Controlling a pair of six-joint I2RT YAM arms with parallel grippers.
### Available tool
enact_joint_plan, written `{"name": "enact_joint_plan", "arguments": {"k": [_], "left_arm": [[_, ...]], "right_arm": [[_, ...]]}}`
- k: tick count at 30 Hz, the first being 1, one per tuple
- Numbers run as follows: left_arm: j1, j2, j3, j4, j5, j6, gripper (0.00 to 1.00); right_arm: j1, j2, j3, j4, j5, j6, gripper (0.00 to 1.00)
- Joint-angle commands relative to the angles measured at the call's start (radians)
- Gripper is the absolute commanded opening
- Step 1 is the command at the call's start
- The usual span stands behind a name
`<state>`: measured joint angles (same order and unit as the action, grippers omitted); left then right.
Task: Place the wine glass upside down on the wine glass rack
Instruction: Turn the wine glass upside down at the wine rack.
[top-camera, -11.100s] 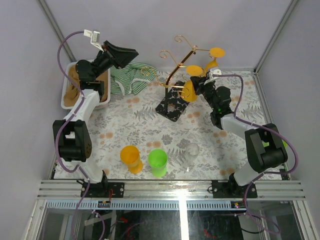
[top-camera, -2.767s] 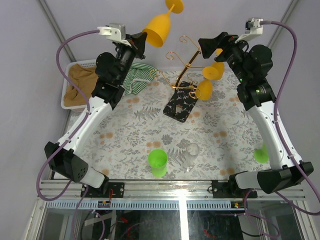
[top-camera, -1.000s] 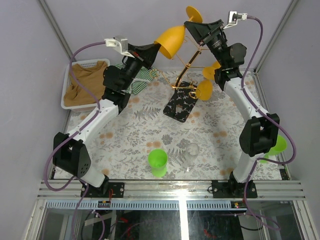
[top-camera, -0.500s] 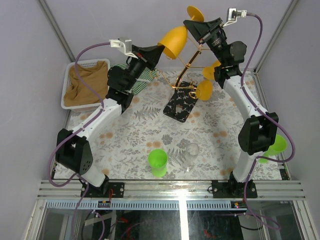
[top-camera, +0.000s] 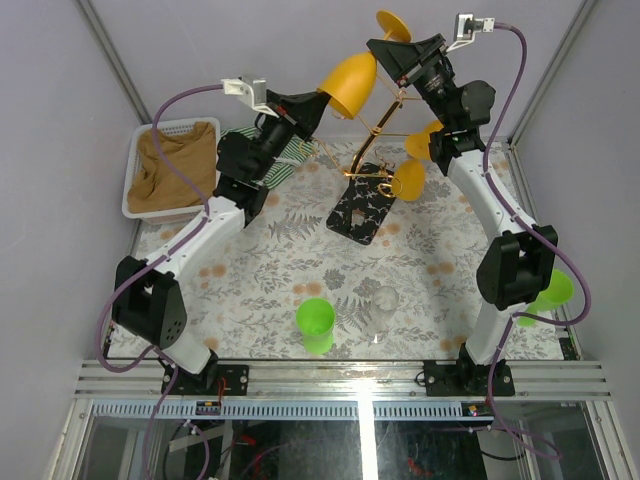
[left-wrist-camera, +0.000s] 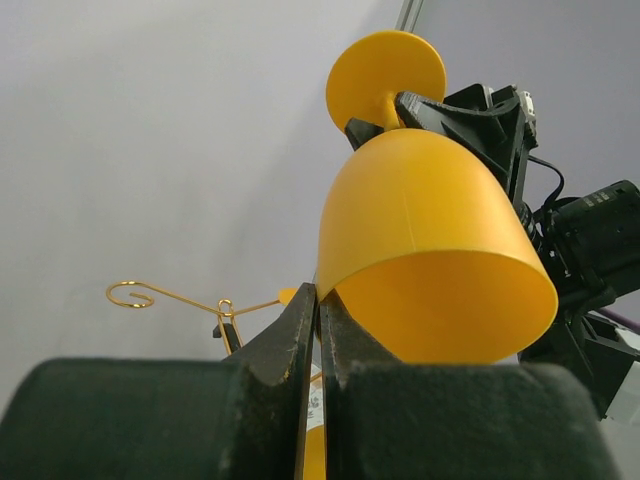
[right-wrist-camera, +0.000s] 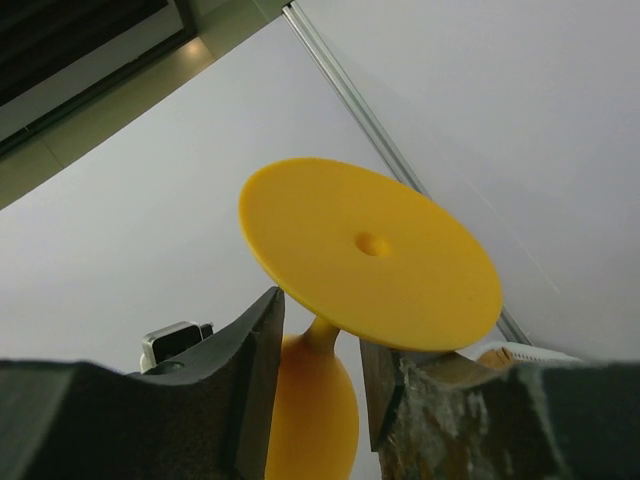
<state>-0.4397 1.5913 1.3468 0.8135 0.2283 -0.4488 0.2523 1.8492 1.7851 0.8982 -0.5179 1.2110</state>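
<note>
Next, I close my right gripper on the stem (right-wrist-camera: 321, 334) below the foot before my left gripper opens and moves away, because my left gripper is pinching the wine glass's rim (left-wrist-camera: 330, 286).
An orange wine glass (top-camera: 350, 82) is held high above the table, tilted, with its foot (top-camera: 392, 25) up and to the right. My left gripper (top-camera: 318, 100) is shut on the bowl's rim; in the left wrist view its fingertips (left-wrist-camera: 318, 300) pinch the rim of the wine glass (left-wrist-camera: 430, 250). My right gripper (top-camera: 385, 50) straddles the stem just under the foot (right-wrist-camera: 370, 260). Its fingers (right-wrist-camera: 255, 360) stand either side of the stem with a small gap on both sides. The gold wine glass rack (top-camera: 360, 150) stands below on its black base (top-camera: 358, 212).
Two more orange glasses (top-camera: 425, 140) (top-camera: 408, 180) hang upside down on the rack's right side. A green cup (top-camera: 316, 325) and a clear glass (top-camera: 385, 305) stand near the front. A white basket (top-camera: 135, 165) with brown cloth and a striped cloth (top-camera: 270, 155) lie at the back left.
My right gripper's jaws have narrowed around the stem below the foot. My left arm has carried the glass slightly to the right, closer to the right gripper.
</note>
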Motion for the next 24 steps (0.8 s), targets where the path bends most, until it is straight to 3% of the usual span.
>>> {"name": "enact_joint_plan", "arguments": {"k": [1,11,21,24], "left_arm": [[-0.012,0.012,0.047,0.063,-0.007,0.011,0.0],[-0.013,0.018,0.055,0.077,-0.037,0.017,0.0],[-0.013,0.032,0.06,0.09,-0.047,0.004,0.01],[-0.014,0.027,0.055,0.081,-0.037,0.013,0.15]], "right_arm": [[-0.001,-0.031,0.021,0.018,-0.028,-0.033,0.44],[-0.001,-0.04,-0.01,0.018,-0.023,-0.033,0.45],[-0.001,-0.048,-0.024,0.006,-0.023,-0.033,0.11],[0.0,-0.053,-0.024,-0.011,-0.024,-0.046,0.0]]}}
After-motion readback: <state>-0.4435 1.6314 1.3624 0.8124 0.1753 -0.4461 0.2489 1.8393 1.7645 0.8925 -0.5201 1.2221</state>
